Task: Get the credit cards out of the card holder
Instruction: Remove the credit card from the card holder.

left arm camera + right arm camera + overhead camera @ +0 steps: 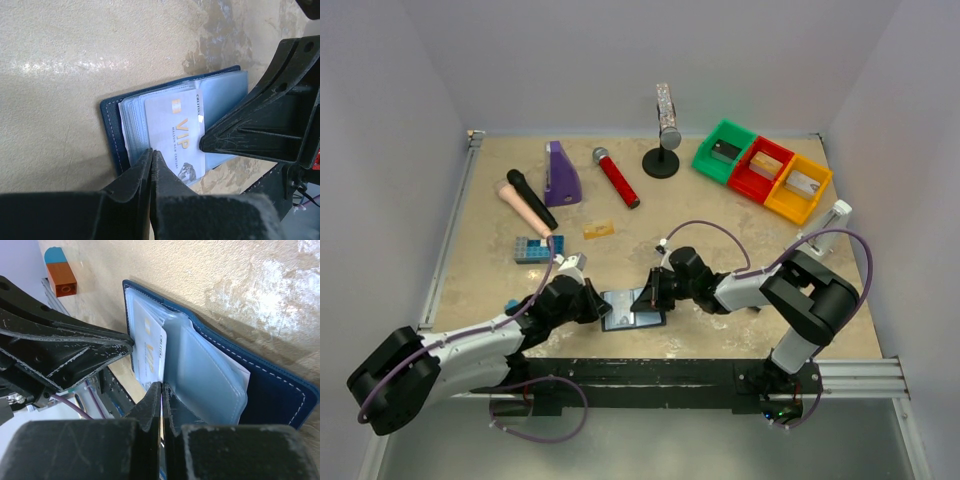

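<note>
Next, my right gripper opens, brings the card's body (pixel 152 365) deeper between its fingers and closes before it pulls, because its shut fingers touch only the white card's edge (pixel 163 357).
The card holder (pixel 632 308) lies open near the table's front edge, dark navy with pale blue pockets (pixel 222 95). A white card marked VIP (pixel 177 135) sits on top of the pockets; it also shows in the right wrist view (pixel 149 352). My left gripper (pixel 151 150) is shut, its tips pressing on the holder's pocket stack beside the card. My right gripper (pixel 162 386) is shut on the white card's edge, opposite the left gripper. An orange-gold card (pixel 598 230) lies on the table farther back. The other cards are hidden.
A studded blue brick block (pixel 533 249) lies left of the holder, and a small orange and blue brick (pixel 59 272) lies near the front left. Microphones (pixel 616 176), a purple object (pixel 561 173), a stand (pixel 664 140) and green, red and yellow bins (pixel 765 172) are at the back.
</note>
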`<state>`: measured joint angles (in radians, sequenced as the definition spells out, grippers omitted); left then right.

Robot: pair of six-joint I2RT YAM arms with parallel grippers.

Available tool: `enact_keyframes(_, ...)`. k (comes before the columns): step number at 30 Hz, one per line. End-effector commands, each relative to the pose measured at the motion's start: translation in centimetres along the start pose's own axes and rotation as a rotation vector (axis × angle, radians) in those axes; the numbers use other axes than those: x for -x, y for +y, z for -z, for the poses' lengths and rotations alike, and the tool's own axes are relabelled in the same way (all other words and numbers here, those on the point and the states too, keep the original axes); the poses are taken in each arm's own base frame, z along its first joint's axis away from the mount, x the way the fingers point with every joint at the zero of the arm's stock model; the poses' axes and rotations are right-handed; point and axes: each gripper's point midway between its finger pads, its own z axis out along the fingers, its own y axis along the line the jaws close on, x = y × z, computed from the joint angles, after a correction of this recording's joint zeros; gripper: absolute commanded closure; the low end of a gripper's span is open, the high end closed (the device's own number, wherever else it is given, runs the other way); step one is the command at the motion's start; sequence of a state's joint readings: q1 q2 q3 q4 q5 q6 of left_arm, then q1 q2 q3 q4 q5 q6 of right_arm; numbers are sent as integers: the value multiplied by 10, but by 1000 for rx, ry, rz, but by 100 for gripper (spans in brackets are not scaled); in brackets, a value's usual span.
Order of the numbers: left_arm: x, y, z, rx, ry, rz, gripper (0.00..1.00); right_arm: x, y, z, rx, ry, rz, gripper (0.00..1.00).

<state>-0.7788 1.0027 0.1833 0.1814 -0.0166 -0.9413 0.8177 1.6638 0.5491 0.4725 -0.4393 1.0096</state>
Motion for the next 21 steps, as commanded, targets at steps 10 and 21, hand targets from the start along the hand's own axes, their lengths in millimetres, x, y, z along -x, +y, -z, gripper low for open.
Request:
enact_keyframes(10,-6,6,-7,5,15,9,96,6,17,1,82,-23,12,70)
enact_keyframes(21,-15,16,-8,20,29,14,96,11,30,0,164,-49,-9,62)
